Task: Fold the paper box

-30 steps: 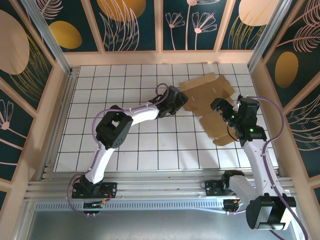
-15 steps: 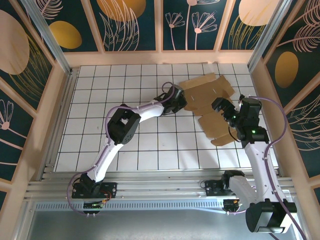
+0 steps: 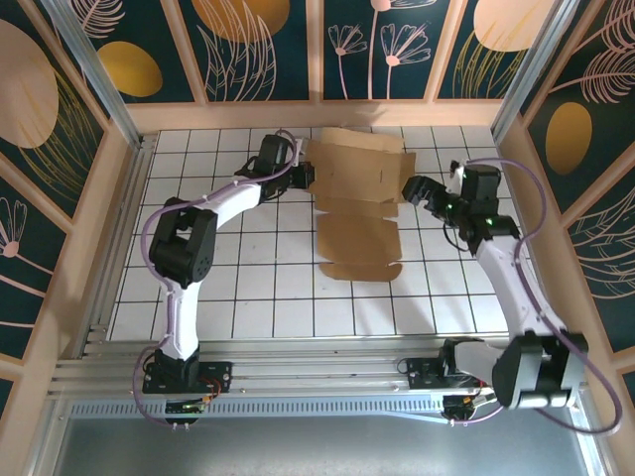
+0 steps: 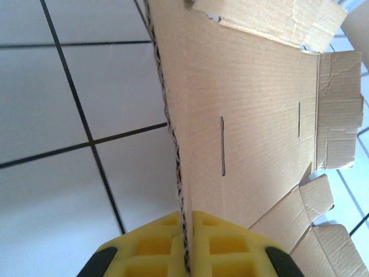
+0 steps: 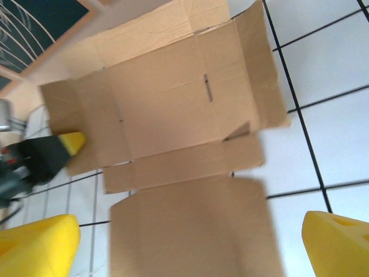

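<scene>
The paper box's back flap (image 3: 362,139) is up against the back wall. Next, my right gripper pinches the near side flap (image 3: 408,177) and pulls the paper box away from the wall first.
The paper box (image 3: 359,213) is a flat brown die-cut sheet with flaps and slits, lying on the white tiled table towards the back middle. My left gripper (image 3: 303,178) is at the sheet's left edge, shut on it. In the left wrist view the yellow pads (image 4: 155,254) pinch the corrugated edge, and the paper box (image 4: 259,109) stretches away from them. My right gripper (image 3: 419,190) hovers just right of the sheet, open and holding nothing. In the right wrist view the paper box (image 5: 173,109) lies ahead between the wide-apart fingertips (image 5: 340,242), with the left gripper (image 5: 68,142) at its far edge.
A wooden back wall (image 3: 317,114) stands right behind the sheet, and a wooden side wall (image 3: 526,198) rises close to the right arm. Bare white tiles (image 3: 228,288) spread to the front and left. An aluminium rail (image 3: 317,372) runs along the near edge.
The left gripper has shut on the sheet's edge and swung back and left, dragging and turning the sheet towards the back middle. The right gripper moved back, staying open.
</scene>
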